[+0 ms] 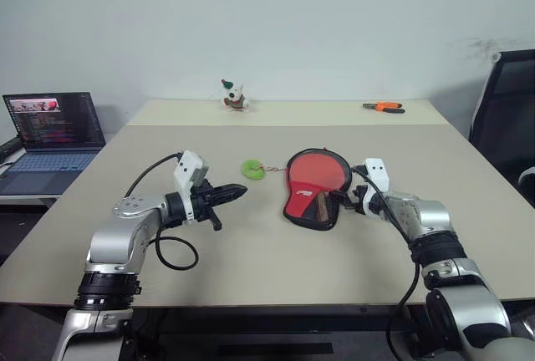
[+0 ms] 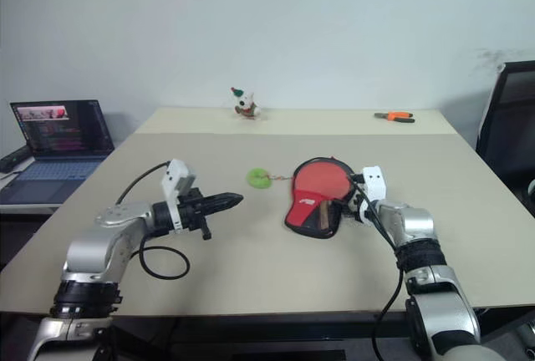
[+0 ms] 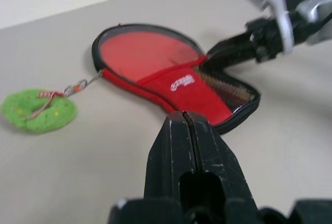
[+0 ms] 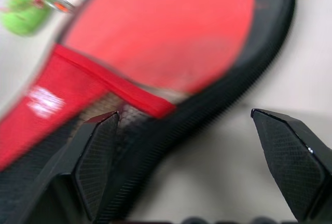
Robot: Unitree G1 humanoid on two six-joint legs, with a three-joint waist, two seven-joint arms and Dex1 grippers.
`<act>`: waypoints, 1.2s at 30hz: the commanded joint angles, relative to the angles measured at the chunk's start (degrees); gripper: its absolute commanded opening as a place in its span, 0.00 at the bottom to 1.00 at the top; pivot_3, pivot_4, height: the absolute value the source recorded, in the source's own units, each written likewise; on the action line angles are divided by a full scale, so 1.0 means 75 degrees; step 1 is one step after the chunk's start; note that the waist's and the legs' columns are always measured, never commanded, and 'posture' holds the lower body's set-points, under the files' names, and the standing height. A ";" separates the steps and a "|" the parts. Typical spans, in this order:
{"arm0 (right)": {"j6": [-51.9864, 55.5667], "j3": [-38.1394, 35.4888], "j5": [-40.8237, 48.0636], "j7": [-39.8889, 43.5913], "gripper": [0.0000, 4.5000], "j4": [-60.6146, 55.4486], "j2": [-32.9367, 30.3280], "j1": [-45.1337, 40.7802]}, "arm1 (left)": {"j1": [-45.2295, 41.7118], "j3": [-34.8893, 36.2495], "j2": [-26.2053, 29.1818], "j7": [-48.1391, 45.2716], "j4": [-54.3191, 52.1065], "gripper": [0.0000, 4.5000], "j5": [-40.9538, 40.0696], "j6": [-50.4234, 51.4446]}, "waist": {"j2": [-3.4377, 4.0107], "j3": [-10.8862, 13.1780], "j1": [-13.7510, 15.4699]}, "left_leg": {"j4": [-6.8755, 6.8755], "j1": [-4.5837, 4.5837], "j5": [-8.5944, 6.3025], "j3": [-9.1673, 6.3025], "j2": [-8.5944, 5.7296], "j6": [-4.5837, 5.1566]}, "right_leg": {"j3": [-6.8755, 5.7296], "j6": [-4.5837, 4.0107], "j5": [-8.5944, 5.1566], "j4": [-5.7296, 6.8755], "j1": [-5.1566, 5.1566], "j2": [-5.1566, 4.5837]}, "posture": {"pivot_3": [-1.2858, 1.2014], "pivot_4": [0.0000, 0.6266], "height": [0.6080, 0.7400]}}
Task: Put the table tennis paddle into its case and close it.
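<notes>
My gripper is going to pull the case closer, and the green fuzzy wreath (image 1: 252,170) will trail along because a small chain (image 1: 274,169) joins it to the case's rim.
The black case (image 1: 290,214) lies flat on the table's middle. The table tennis paddle's red face (image 1: 318,168) shows through its clear plastic panel, above a red patch (image 3: 189,86), and the handle (image 3: 228,86) lies under the mesh at the narrow end. I cannot tell whether the case's edge is zipped. A green fuzzy wreath (image 1: 253,169) hangs on a small chain from the case's rim. My right gripper (image 1: 335,204) is open at the narrow end, with one finger (image 4: 98,156) over the case and the other (image 4: 290,162) over bare table. My left gripper (image 1: 237,190) is shut and empty, well left of the case.
A laptop (image 1: 54,135) sits on a side desk at the left. A small toy figure (image 1: 234,95) and orange-handled pliers (image 1: 384,107) lie at the table's far edge. A black chair (image 1: 508,119) stands at the right.
</notes>
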 commanded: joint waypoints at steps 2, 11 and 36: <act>-0.0106 0.0183 -0.0183 0.0523 1.00 0.0238 0.0112 -0.0330 | 0.0043 0.0195 0.0154 0.0209 -0.0543 0.00 -0.0262 0.0089 | 0.0000 0.0000 -0.0021 | 0.0001 0.0001 0.0000 0.0001 0.0001 0.0000 | 0.0001 0.0000 0.0000 0.0001 0.0000 0.0001 | 0.52 0.24 1.00; -0.0362 0.0489 -0.0569 0.1013 1.00 0.1089 0.0628 -0.0794 | 0.0139 0.0158 0.0242 0.0437 -0.0727 0.00 -0.0439 0.0167 | 0.0000 -0.0001 -0.0202 | -0.0002 0.0010 -0.0001 0.0010 0.0001 0.0000 | 0.0006 -0.0002 0.0001 0.0004 0.0000 0.0006 | 0.52 0.24 1.00; 0.1283 0.0057 0.0115 0.2864 0.00 0.0833 0.1314 -0.1049 | 0.1505 0.0526 0.1620 -0.0854 -0.1882 0.00 -0.1872 0.0776 | -0.0002 -0.0001 -0.0379 | -0.0055 0.0058 -0.0003 0.0071 0.0090 0.0000 | 0.0029 -0.0027 0.0006 -0.0004 -0.0003 0.0034 | 0.52 0.24 1.00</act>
